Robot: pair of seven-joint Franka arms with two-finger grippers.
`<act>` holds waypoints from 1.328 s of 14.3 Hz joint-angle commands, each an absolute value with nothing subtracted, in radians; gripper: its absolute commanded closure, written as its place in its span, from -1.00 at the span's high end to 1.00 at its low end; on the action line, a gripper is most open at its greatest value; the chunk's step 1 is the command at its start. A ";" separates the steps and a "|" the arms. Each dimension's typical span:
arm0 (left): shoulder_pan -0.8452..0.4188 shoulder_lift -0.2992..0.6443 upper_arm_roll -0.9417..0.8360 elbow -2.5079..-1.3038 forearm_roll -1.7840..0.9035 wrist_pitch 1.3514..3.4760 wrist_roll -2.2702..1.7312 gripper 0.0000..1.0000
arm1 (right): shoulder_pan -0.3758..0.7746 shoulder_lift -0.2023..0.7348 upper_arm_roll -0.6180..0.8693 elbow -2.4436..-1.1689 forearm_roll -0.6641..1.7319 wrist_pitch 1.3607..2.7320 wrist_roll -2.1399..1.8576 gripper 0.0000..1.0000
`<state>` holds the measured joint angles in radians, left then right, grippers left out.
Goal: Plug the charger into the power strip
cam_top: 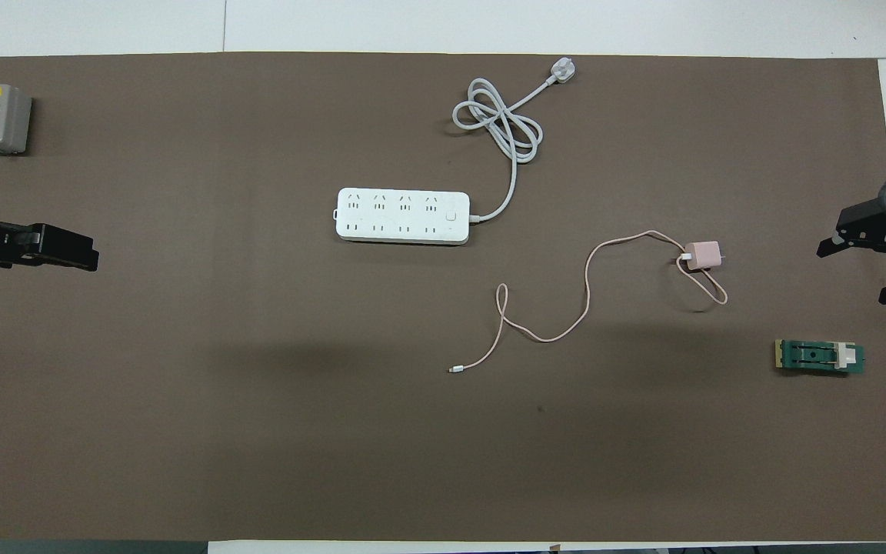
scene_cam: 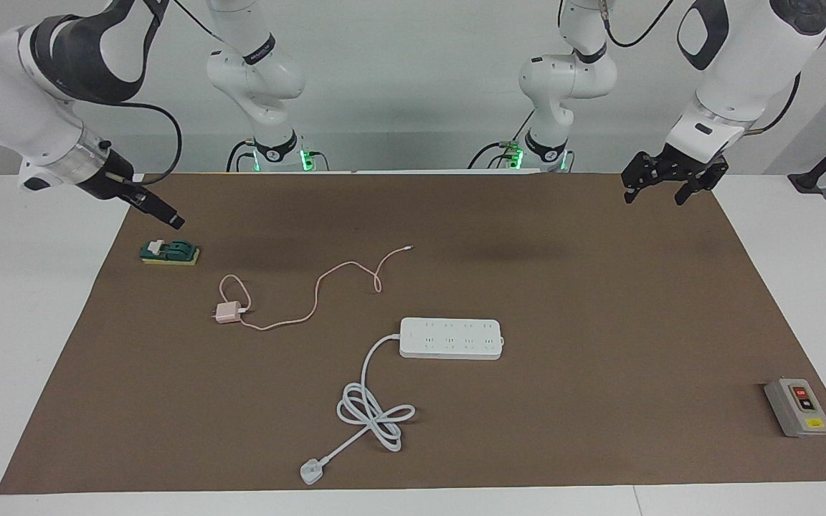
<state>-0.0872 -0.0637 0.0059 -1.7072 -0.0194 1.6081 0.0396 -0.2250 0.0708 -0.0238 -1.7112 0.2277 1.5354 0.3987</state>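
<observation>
I will carry the pale pink charger to the power strip, and because the thin pink cable lies in loose curves (cam_top: 587, 291), its tip (cam_top: 455, 369) will stay in place.
The pale pink charger (scene_cam: 226, 312) lies on its side on the brown mat, toward the right arm's end, prongs pointing to that end; it also shows in the overhead view (cam_top: 702, 255). Its thin pink cable (scene_cam: 327, 279) snakes toward the robots. The white power strip (scene_cam: 450, 337) lies flat at mid-table, sockets up, and shows in the overhead view (cam_top: 402, 216). My right gripper (scene_cam: 173, 221) hangs open and empty above the mat's edge, near a green block; the overhead view (cam_top: 858, 271) shows it too. My left gripper (scene_cam: 655, 197) hangs open and empty over the mat's other end, also in the overhead view (cam_top: 93, 260).
The strip's thick white cord (scene_cam: 373, 412) lies looped, ending in a white plug (scene_cam: 310, 471), farther from the robots than the strip. A green and yellow block (scene_cam: 171, 252) lies near the right gripper. A grey button box (scene_cam: 798, 407) stands at the left arm's end.
</observation>
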 commanded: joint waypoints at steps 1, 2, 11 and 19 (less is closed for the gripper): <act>-0.098 -0.078 0.009 -1.721 -0.003 1.615 0.048 1.00 | -0.256 0.132 -0.017 -1.713 0.317 1.566 0.506 1.00; -0.091 -0.078 0.011 -1.720 -0.003 1.611 0.048 1.00 | -0.268 0.155 -0.017 -1.715 0.348 1.581 0.552 1.00; -0.066 -0.078 0.014 -1.730 -0.012 1.647 0.054 1.00 | -0.314 0.357 -0.017 -1.707 0.584 1.664 0.750 1.00; -0.064 -0.150 0.011 -1.923 -0.220 1.804 0.087 1.00 | -0.324 0.477 -0.017 -1.709 0.681 1.689 0.753 1.00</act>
<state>-0.0719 -0.0783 0.0120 -1.7854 -0.1385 1.7198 0.0628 -0.3128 0.4644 -0.0254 -1.7161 0.6560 1.6816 0.7357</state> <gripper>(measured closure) 0.000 0.000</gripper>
